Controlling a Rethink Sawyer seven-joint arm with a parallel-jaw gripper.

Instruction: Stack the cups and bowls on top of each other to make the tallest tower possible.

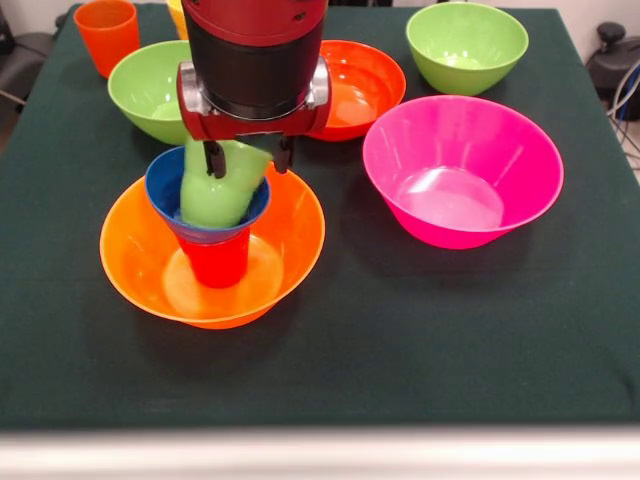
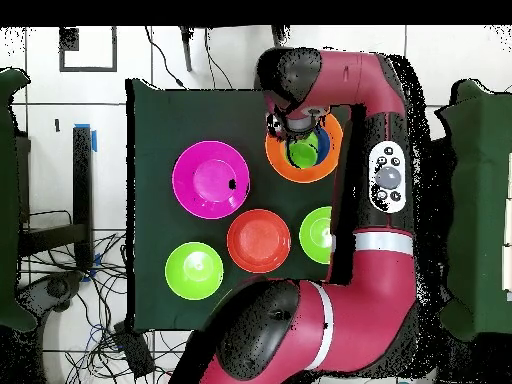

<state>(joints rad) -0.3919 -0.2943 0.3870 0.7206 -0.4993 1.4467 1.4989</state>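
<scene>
The light green cup's lower end [image 1: 207, 210] is leaning inside the perched blue bowl [image 1: 226, 235]. The blue bowl will move along a little when I tip the cup upright.
The tower stands in the large orange bowl [image 1: 135, 255] [image 2: 283, 165] at front left. A red cup [image 1: 216, 264] sits upright in it and carries the small blue bowl [image 1: 163, 188]. A light green cup [image 1: 222, 190] [image 2: 303, 154] leans tilted inside the blue bowl. My gripper [image 1: 248, 157] hangs right over that cup and is open. One finger [image 1: 213, 160] shows in front of the cup's upper part, while the other sits just off its right edge.
A large pink bowl [image 1: 462, 170] [image 2: 210, 180] sits to the right. Behind are a red-orange bowl [image 1: 360, 85], two light green bowls [image 1: 150, 90] [image 1: 467, 45], an orange cup [image 1: 107, 35] and a yellow cup [image 1: 177, 14] partly hidden by the arm.
</scene>
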